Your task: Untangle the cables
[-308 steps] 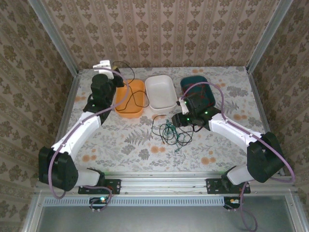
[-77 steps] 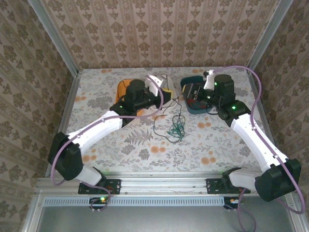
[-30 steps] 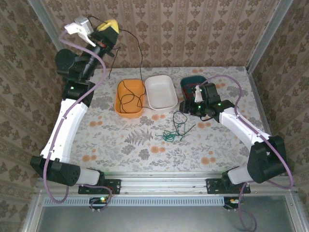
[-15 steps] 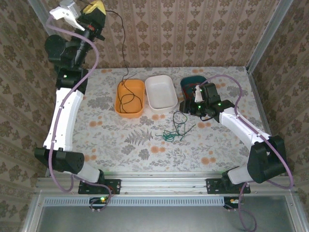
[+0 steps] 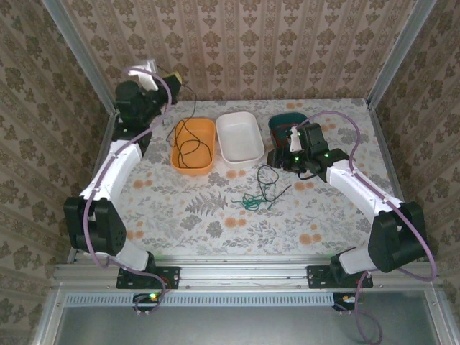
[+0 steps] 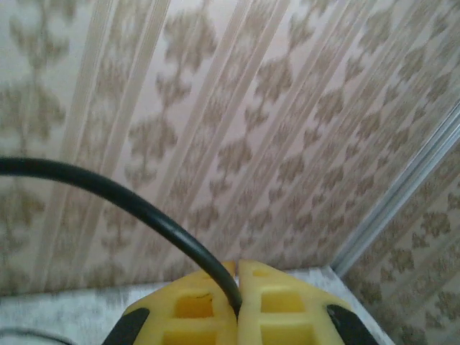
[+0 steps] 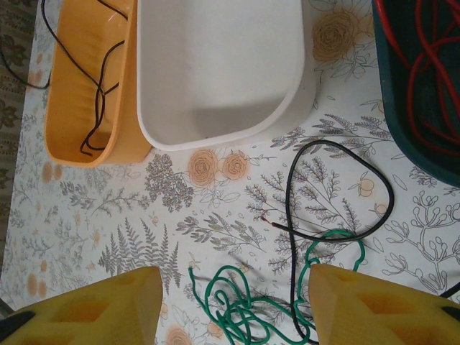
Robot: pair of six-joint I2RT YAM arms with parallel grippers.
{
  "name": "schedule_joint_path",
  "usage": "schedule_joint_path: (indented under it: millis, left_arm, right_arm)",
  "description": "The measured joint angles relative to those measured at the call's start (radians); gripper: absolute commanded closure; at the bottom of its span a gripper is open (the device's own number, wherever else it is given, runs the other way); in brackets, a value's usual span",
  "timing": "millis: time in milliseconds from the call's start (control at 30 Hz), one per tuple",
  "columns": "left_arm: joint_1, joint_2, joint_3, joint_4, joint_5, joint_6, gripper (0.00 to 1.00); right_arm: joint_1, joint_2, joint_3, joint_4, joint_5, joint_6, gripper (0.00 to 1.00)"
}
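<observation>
Next, my left gripper raises the cable higher, then lowers it into the tray, because a loop of the black cable hangs outside the orange tray.
My left gripper is raised at the back left corner, its yellow fingers shut on a black cable. That cable hangs down into the orange tray, where its end lies coiled. My right gripper hovers open above the table, in front of the trays. Below it a green cable lies in a knotted bunch, with a second black cable looped across it. Red cables lie in the dark teal tray.
A white tray stands between the orange one and the teal one at the back of the flowered table. Patterned walls with metal corner posts close the back and sides. The arm bases sit on the rail at the near edge.
My left arm has come down from high above the back left corner but stays well above the table, still holding the black cable. The right arm has stayed still.
</observation>
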Motion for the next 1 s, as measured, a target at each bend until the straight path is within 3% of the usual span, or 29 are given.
schedule_joint_path:
  millis: [200,400,733,867,1000]
  left_arm:
    - [-0.028,0.000,-0.178,0.048,0.021,-0.067,1.00]
    - [-0.064,-0.024,-0.183,0.023,0.014,-0.045,1.00]
    - [-0.053,-0.104,0.198,-0.099,-0.212,0.240,1.00]
    - [-0.085,-0.108,0.340,-0.084,-0.356,0.396,1.00]
    - [-0.119,-0.107,0.411,-0.075,-0.407,0.477,1.00]
  right_arm:
    - [0.000,0.000,0.000,0.000,0.000,0.000,0.43]
    - [0.000,0.000,0.000,0.000,0.000,0.000,0.43]
    - [0.000,0.000,-0.003,0.004,-0.002,0.000,0.43]
    - [0.000,-0.001,-0.004,0.005,-0.002,0.000,0.43]
    - [0.000,-0.023,-0.010,0.007,-0.002,-0.001,0.44]
